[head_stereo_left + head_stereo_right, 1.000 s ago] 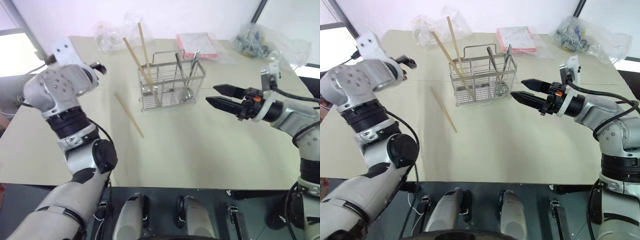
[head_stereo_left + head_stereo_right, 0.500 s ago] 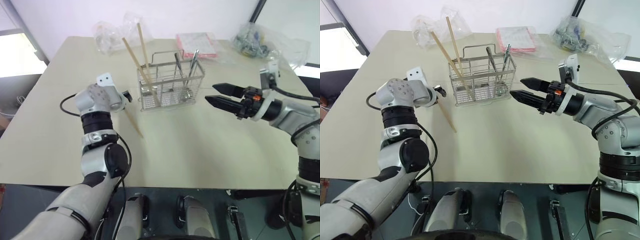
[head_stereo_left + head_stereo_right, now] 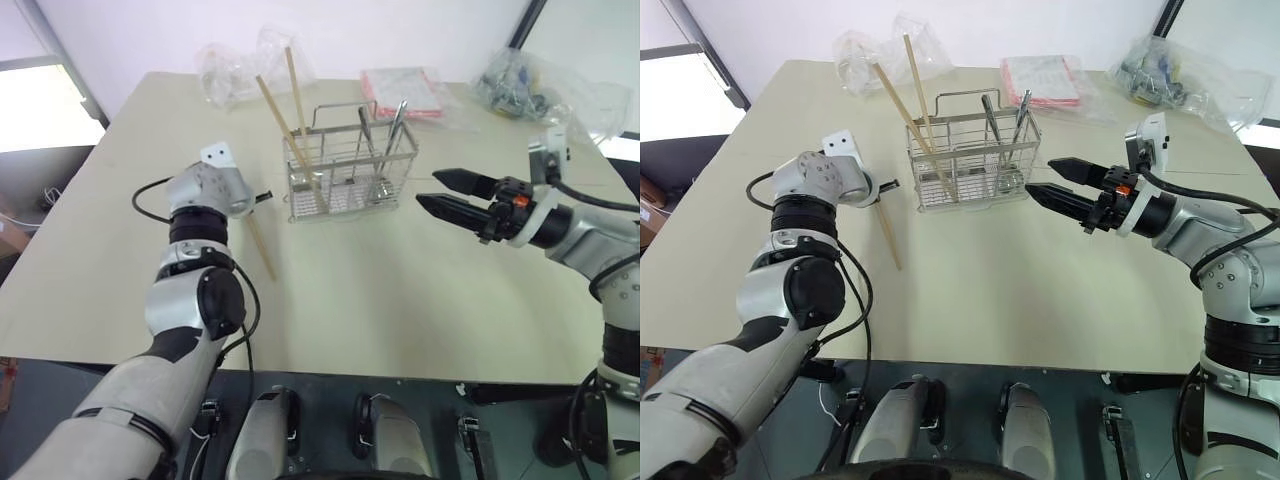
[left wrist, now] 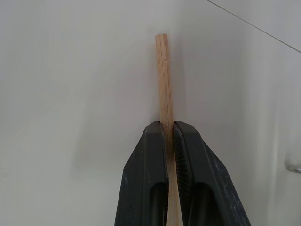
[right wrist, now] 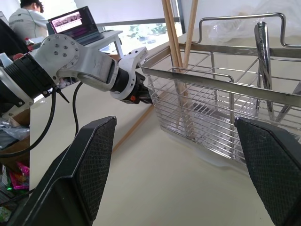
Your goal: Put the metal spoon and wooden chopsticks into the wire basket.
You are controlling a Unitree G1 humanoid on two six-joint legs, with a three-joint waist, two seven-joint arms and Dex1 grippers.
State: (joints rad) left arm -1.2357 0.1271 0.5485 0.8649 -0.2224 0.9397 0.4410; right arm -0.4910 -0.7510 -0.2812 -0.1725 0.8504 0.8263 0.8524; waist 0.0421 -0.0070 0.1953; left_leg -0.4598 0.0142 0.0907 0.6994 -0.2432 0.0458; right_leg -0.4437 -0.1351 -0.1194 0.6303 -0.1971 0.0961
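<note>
The wire basket (image 3: 312, 160) is beside my left gripper, which holds the chopstick flat (image 3: 262, 249), so next I raise the chopstick high and turn it upright before I lower it into the basket.
The wire basket (image 3: 350, 175) stands at the table's far middle. Two wooden chopsticks (image 3: 286, 120) lean upright in its left part, and the metal spoon (image 3: 1023, 112) stands in its right part beside another metal handle. A third chopstick (image 3: 888, 235) lies on the table left of the basket. My left gripper (image 4: 168, 123) is shut on that chopstick's far end, low at the table, and it also appears at the basket's corner (image 5: 136, 94). My right gripper (image 3: 428, 190) hovers open and empty just right of the basket, pointing at it.
Clear plastic bags (image 3: 235, 65) lie at the table's back left, a pink packet (image 3: 400, 88) sits behind the basket, and another bag (image 3: 530, 85) is at the back right. A person (image 5: 23, 19) with a laptop (image 5: 70, 21) sits beyond the table.
My left arm came down from a raised pose to the table, and its gripper shut on the lying chopstick. The right arm stayed still.
</note>
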